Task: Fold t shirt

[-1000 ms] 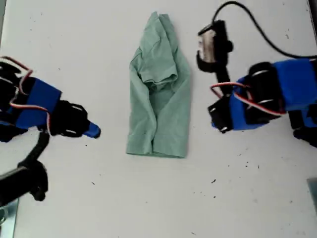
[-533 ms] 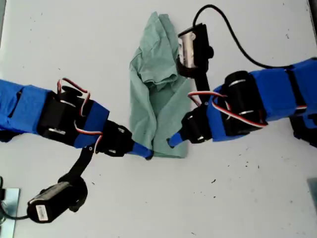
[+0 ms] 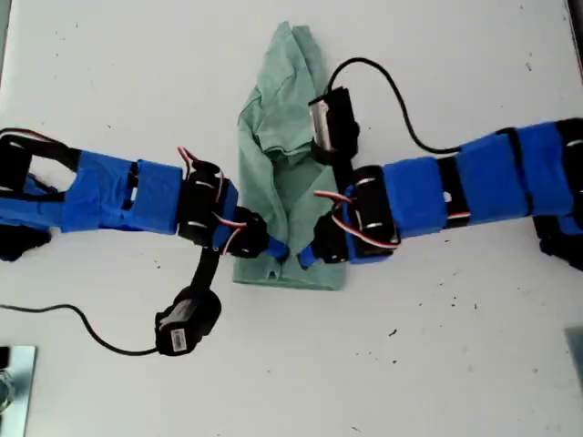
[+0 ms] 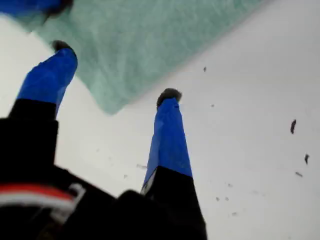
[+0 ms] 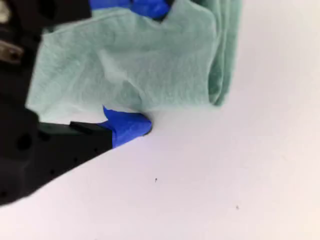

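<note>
My gripper will drag the whole strip (image 3: pixel 281 150) along and bunch it up when it pulls the hem, because the t shirt's far end (image 3: pixel 294 38) lies free beyond loose wrinkles.
The pale green t shirt (image 3: pixel 278 173) lies folded into a long narrow strip in the middle of the white table (image 3: pixel 437 364). Both blue-taped arms reach in to its near hem. My first gripper (image 3: pixel 273 250) comes from the exterior view's left. It is open, and its fingers (image 4: pixel 167 130) straddle the corner of the t shirt (image 4: pixel 140 45). My second gripper (image 3: pixel 305 256) comes from the exterior view's right and almost meets the first. It is open across the hem of the t shirt (image 5: pixel 130 65), with one fingertip (image 5: pixel 130 126) at the cloth's edge.
The second arm's camera (image 3: pixel 330 123) and cable hang over the shirt's upper half. The first arm's camera (image 3: pixel 185 323) hangs over the table toward the exterior view's lower left. A metal bracket (image 3: pixel 11 382) sits at that view's lower left edge.
Both arms have swung in from the sides of the exterior view to the shirt's near hem. The grippers now nearly meet there. The shirt has kept its shape.
</note>
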Controlling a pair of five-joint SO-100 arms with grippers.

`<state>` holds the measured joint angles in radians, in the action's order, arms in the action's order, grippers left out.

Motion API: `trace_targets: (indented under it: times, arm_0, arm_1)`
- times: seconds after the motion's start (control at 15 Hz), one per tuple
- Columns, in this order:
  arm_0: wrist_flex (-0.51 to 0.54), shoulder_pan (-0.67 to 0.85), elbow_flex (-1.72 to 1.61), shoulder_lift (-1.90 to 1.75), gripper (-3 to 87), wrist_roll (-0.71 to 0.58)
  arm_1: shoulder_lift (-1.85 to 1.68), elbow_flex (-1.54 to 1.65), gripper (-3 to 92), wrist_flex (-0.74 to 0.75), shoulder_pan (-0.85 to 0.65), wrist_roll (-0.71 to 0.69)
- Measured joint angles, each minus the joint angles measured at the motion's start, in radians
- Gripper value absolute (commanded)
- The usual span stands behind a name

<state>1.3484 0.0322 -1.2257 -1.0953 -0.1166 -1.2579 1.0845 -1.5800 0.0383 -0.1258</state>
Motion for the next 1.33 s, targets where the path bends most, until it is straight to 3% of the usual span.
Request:
trace_targets:
  times: [0.13, 0.27, 0.6, 1.0, 1.2, 1.33]
  arm_0:
    - [-0.026, 0.003, 0.054, 0.089, 4.3, -0.005]
    - [-0.046, 0.003, 0.069, 0.133, -0.3, -0.005]
    - [-0.046, -0.043, 0.077, 0.075, -0.3, -0.020]
    - [-0.124, -0.285, 0.107, -0.081, -0.3, -0.074]
    - [-0.120, -0.282, 0.107, -0.153, -0.3, -0.107]
    - [-0.083, -0.206, 0.107, -0.233, -0.3, -0.160]
  arm_1:
    - [0.132, -0.026, 23.9, 0.061, -0.015, 0.002]
    - [0.230, -0.074, -0.8, 0.095, -0.008, 0.008]
    - [0.126, -0.071, -0.8, 0.018, 0.043, -0.071]
    - [-0.118, -0.071, -0.8, 0.020, 0.235, -0.107]
    - [-0.138, -0.069, -0.8, 0.025, 0.196, -0.170]
    - [-0.179, -0.069, -0.8, 0.012, 0.080, -0.256]
